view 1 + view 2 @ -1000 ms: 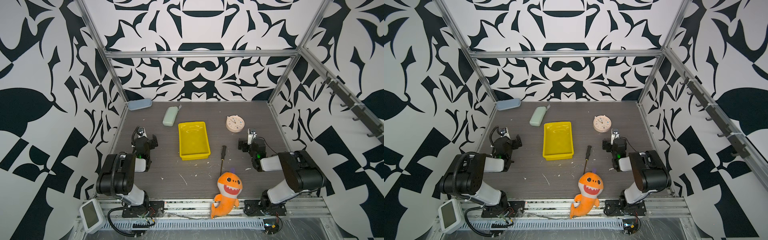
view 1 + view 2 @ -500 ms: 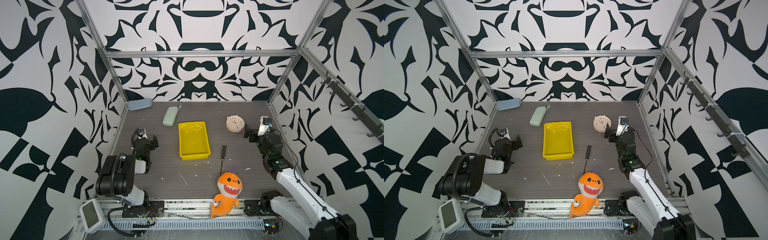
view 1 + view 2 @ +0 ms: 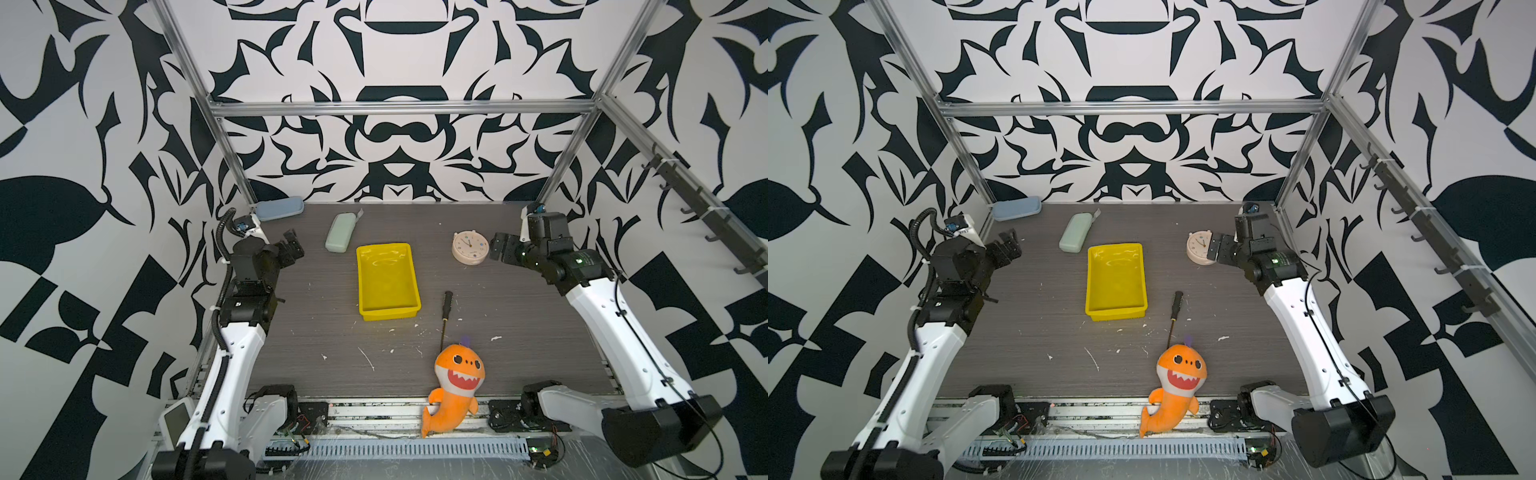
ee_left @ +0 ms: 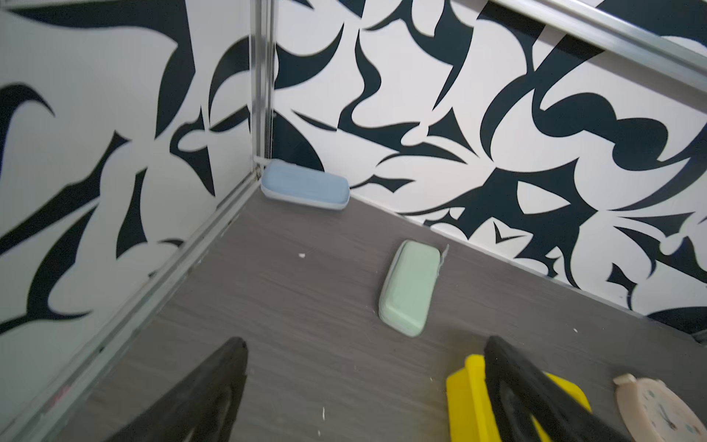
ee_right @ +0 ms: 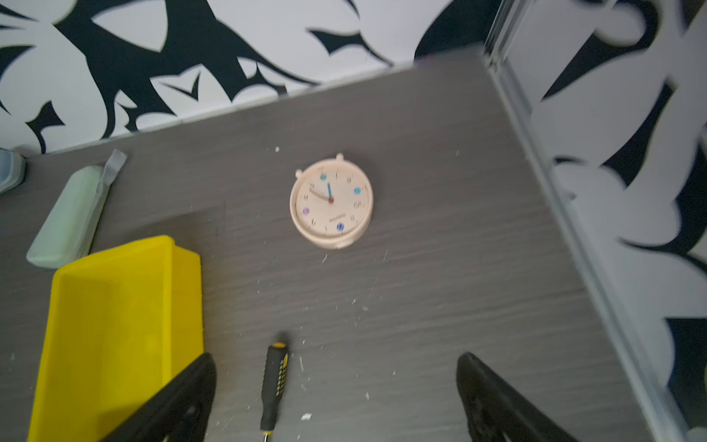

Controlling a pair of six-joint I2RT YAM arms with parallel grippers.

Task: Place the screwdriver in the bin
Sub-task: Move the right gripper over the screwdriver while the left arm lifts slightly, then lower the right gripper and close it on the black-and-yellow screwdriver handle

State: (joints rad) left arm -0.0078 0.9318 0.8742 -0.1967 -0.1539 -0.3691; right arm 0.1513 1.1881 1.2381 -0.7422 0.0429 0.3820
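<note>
The screwdriver is too far below and to the left of my open right gripper, which hangs high above the table. Next, I bring the gripper down and to the left and take the screwdriver's black handle (image 3: 447, 303).
The screwdriver (image 3: 446, 306) (image 3: 1177, 304) lies on the dark table just right of the bin's near right corner, black handle toward the back, shaft pointing at the plush toy. The yellow bin (image 3: 390, 312) (image 3: 1116, 312) stands empty mid-table. My right gripper (image 3: 498, 249) (image 3: 1219, 251) hangs open in the air beside the clock, well behind the screwdriver. In the right wrist view the screwdriver (image 5: 274, 382) lies on the table below and between the open fingers (image 5: 336, 359), with the bin (image 5: 183, 298) beside it. My left gripper (image 3: 293, 245) (image 4: 365, 344) is open and empty at the left.
A pale round clock (image 3: 469, 248) lies at the back right. A pale green case (image 3: 340, 237) and a blue case (image 3: 278, 208) sit at the back left. An orange shark plush (image 3: 457, 380) lies at the front edge, near the screwdriver's tip.
Both arms have unfolded from low rest poses, the right one first. The right gripper rose and swung back toward the clock; the left gripper rose at the left. No object moved.
</note>
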